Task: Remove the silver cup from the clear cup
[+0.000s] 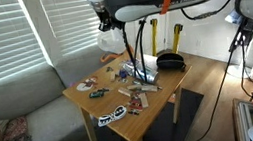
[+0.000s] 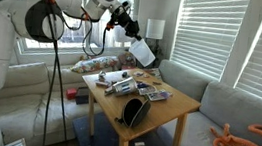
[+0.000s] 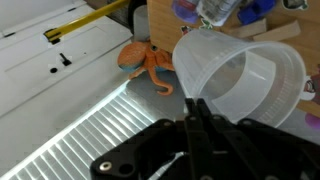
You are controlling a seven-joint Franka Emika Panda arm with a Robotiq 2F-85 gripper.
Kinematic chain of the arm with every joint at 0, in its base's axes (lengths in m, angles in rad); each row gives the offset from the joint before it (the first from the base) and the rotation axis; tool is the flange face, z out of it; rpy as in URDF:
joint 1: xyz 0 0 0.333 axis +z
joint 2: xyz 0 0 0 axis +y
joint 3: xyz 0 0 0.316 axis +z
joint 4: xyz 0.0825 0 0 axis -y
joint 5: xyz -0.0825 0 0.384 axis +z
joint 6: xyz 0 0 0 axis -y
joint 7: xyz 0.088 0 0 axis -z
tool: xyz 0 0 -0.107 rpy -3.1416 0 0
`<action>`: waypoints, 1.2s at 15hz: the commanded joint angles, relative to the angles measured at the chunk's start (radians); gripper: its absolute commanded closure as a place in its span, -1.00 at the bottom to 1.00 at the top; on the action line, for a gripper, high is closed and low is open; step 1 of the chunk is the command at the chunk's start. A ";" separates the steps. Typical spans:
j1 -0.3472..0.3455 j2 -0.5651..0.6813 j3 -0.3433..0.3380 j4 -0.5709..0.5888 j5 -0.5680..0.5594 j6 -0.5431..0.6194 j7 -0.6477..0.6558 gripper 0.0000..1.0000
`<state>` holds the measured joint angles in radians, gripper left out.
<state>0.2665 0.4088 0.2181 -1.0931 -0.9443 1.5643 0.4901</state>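
My gripper should swing the clear cup (image 2: pixel 142 53) back upright and bring it lower over the table's far end (image 1: pixel 85 85), because the cup is hanging from the gripper steeply tilted and empty.
My gripper (image 3: pixel 195 108) is shut on the whitish rim of the clear cup (image 3: pixel 245 75). It holds the cup tilted in the air, high above the wooden table (image 1: pixel 169 82). The cup's open mouth faces the wrist camera, and I see nothing grey inside it. In both exterior views the cup (image 1: pixel 112 42) (image 2: pixel 144 52) hangs below the gripper (image 1: pixel 107 25) (image 2: pixel 133 31), over the table's far side. The silver cup lies on its side among the clutter on the table, near the black case.
The table (image 2: pixel 172 110) carries several small items and an open black case (image 1: pixel 171 62) (image 2: pixel 134 111). A grey sofa (image 1: pixel 20 102) stands beside it, with window blinds behind. An orange octopus toy (image 2: pixel 249 141) (image 3: pixel 148 60) lies on the sofa. Cables and a stand (image 2: pixel 58 94) are nearby.
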 commanded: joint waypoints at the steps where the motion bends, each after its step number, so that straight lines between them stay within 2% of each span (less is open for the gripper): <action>1: -0.066 0.074 0.021 0.119 0.146 0.095 -0.008 0.98; 4: -0.101 0.116 0.041 0.165 0.275 0.141 -0.012 0.98; 11: -0.185 0.176 0.114 0.179 0.583 0.209 -0.041 0.98; 18: -0.353 0.194 0.176 0.222 0.916 0.170 -0.105 0.98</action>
<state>-0.0322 0.5706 0.3527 -0.9275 -0.1487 1.7679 0.4005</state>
